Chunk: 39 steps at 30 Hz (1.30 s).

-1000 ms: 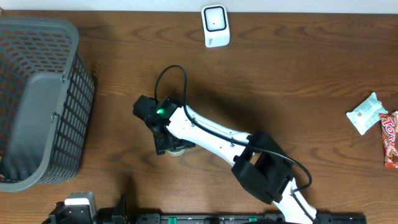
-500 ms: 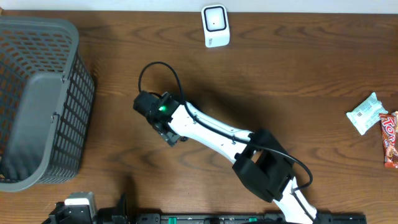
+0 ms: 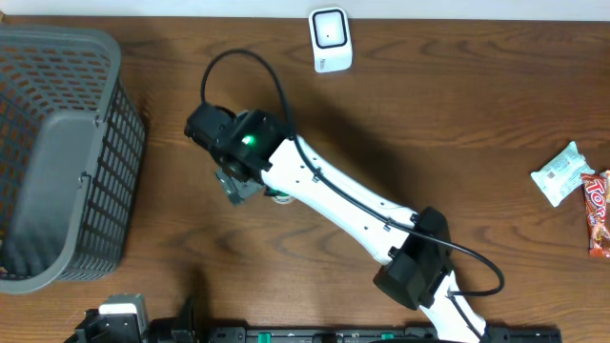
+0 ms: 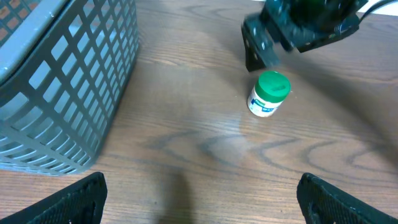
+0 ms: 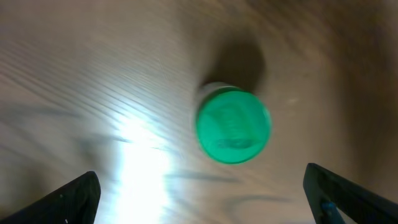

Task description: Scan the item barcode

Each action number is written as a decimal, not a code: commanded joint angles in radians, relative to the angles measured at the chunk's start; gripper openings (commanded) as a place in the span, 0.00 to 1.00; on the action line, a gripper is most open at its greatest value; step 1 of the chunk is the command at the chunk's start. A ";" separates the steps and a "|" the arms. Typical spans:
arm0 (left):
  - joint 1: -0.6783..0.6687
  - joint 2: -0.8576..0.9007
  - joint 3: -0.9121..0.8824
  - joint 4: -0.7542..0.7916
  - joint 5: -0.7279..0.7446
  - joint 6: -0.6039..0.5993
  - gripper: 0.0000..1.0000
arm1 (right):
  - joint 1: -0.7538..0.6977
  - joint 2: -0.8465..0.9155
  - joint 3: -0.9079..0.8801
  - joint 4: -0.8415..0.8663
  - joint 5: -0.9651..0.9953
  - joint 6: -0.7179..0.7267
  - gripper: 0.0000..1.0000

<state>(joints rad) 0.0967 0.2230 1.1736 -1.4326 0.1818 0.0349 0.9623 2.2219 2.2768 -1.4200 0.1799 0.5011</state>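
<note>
The robot's open right gripper hangs past the bottle [image 3: 283, 199] toward the basket, so it should swing back and line up its fingers around the green cap [image 4: 273, 86].
The item is a small white bottle with a green cap [image 4: 268, 94], standing upright on the wooden table. From overhead, only a sliver of the bottle [image 3: 279, 197] shows beside the right arm. My right gripper [image 3: 235, 183] hangs open over the table just left of it. In the right wrist view, the green cap [image 5: 233, 126] lies ahead of the open right gripper [image 5: 202, 186], with nothing between the fingers. The right gripper [image 4: 273, 38] hovers just behind the bottle. My left gripper [image 4: 202, 202] is open and empty, high at the near edge. The white scanner [image 3: 330, 40] stands at the table's far edge.
A grey mesh basket [image 3: 57, 152] fills the left side, and its wall [image 4: 74, 81] is close to the left gripper. A white snack packet [image 3: 560, 173] and a red candy bar [image 3: 597, 214] lie at the far right.
The right gripper has opened, let go of the bottle and moved up and just to the left of it. The left gripper has stayed still.
</note>
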 commanded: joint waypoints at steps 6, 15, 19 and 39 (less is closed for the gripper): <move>0.004 -0.003 0.003 0.001 0.010 0.016 0.98 | -0.131 0.006 -0.070 -0.033 -0.104 0.669 0.99; 0.004 -0.003 0.003 0.001 0.010 0.016 0.98 | -0.242 0.006 -0.230 0.157 -0.258 0.718 0.99; 0.004 -0.003 0.003 0.001 0.010 0.016 0.98 | -0.244 0.006 -0.275 0.214 -0.294 0.718 0.99; 0.004 -0.003 0.003 0.001 0.010 0.016 0.98 | -0.212 0.006 -0.425 0.313 -0.295 0.633 0.70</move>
<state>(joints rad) 0.0967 0.2234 1.1736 -1.4326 0.1818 0.0345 0.7467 2.2223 1.8576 -1.1053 -0.1196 1.1870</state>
